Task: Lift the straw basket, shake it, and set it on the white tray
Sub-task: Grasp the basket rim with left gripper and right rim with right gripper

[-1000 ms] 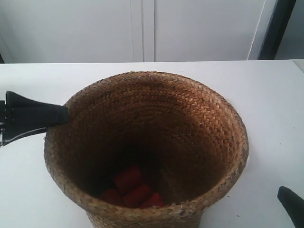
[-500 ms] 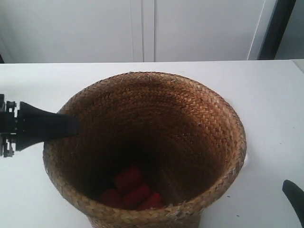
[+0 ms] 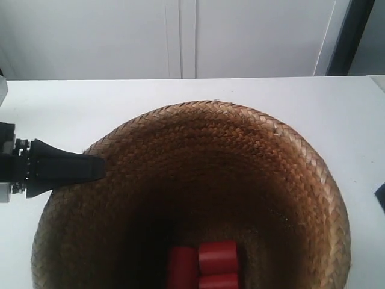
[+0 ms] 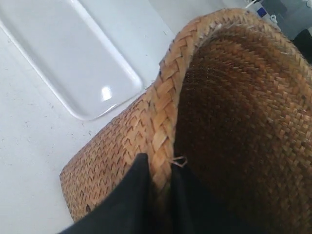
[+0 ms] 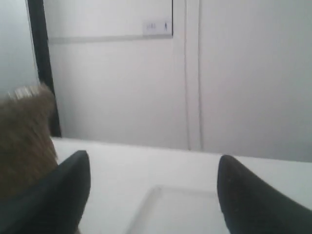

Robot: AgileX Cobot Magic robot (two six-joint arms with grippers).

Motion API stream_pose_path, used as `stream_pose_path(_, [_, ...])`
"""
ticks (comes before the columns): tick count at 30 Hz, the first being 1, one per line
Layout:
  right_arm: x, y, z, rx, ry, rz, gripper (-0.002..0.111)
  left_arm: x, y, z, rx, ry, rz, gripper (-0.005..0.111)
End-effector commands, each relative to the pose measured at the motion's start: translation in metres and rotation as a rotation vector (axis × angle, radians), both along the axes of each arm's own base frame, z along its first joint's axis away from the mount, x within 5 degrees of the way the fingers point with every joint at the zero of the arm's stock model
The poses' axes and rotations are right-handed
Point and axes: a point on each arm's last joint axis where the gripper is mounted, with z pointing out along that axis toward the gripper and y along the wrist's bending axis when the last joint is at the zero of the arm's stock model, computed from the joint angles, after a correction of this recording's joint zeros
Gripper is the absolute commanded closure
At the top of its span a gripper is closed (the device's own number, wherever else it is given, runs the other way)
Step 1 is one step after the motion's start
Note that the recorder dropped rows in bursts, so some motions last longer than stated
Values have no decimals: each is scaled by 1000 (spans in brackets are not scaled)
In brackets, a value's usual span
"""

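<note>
The straw basket hangs tilted, with my left gripper holding only one side of its rim (image 3: 110,144). Next, my right gripper pinches the opposite side of the basket's rim (image 3: 326,183) before I shake it.
The straw basket (image 3: 240,174) fills the lower exterior view, its mouth wide toward the camera. My left gripper (image 3: 99,167) is shut on its rolled rim at the exterior view's left. The left wrist view shows one black finger (image 4: 134,187) outside the straw basket (image 4: 112,151) wall and one inside, pinching the rim. The basket hangs tilted above the tabletop, with the white tray (image 4: 73,53) lying flat beside and below it. My right gripper (image 5: 153,168) is open and empty, apart from the basket (image 5: 22,136), with the white tray (image 5: 185,209) faint beyond its fingers.
Several red cylinders (image 3: 207,265) lie at the bottom of the basket. The white tabletop (image 3: 313,102) stretches behind to a white cabinet wall (image 3: 180,36). A dark sliver of the right gripper (image 3: 380,198) shows at the exterior view's right edge.
The basket has come nearer to the exterior camera and looms much larger. The left gripper moved to the front and right with it. The red cylinders shifted inside. The right gripper slid toward the right edge.
</note>
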Motion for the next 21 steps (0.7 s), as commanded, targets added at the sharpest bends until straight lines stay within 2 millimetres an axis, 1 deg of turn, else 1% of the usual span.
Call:
stream_pose_path(1, [-7, -2, 21, 498, -57, 150, 40, 4, -2, 8, -14, -42, 4, 107])
stream_pose_path(2, [-8, -2, 23, 578, -47, 189, 40, 5, -1, 8, -3, -50, 18, 107])
stream_pose_path(3, [-8, -2, 24, 620, -38, 213, 40, 7, 0, 8, 5, -55, 34, 107])
stream_pose_path(5, [-10, -2, 27, 662, -54, 240, 40, 12, 2, 7, 29, -63, 86, 107])
stream_pose_path(6, [-10, -2, 27, 654, -58, 241, 40, 14, 3, 7, 37, -69, 108, 107])
stream_pose_path(8, [-9, 1, 23, 579, -32, 224, 40, 18, 5, 10, 46, -83, 143, 107])
stream_pose_path(9, [-7, 2, 19, 539, 3, 205, 40, 20, 5, 13, 50, -96, 153, 107])
stream_pose_path(11, [-3, 1, 7, 547, 137, 160, 40, 24, 5, 23, 64, -141, 155, 107])
stream_pose_path(13, [-1, 1, 1, 554, 208, 133, 40, 28, 6, 32, 76, -160, 162, 107])
stream_pose_path(15, [-1, 1, 1, 567, 214, 136, 40, 30, 5, 37, 99, -166, 159, 107])
stream_pose_path(17, [-2, 1, 4, 629, 207, 165, 40, 30, 3, 36, 134, -146, 143, 107])
stream_pose_path(19, [-2, 2, 4, 647, 223, 180, 40, 30, 0, 34, 159, -142, 118, 107])
stream_pose_path(21, [-3, 3, 8, 677, 247, 209, 40, 28, -4, 35, 161, -147, 100, 107])
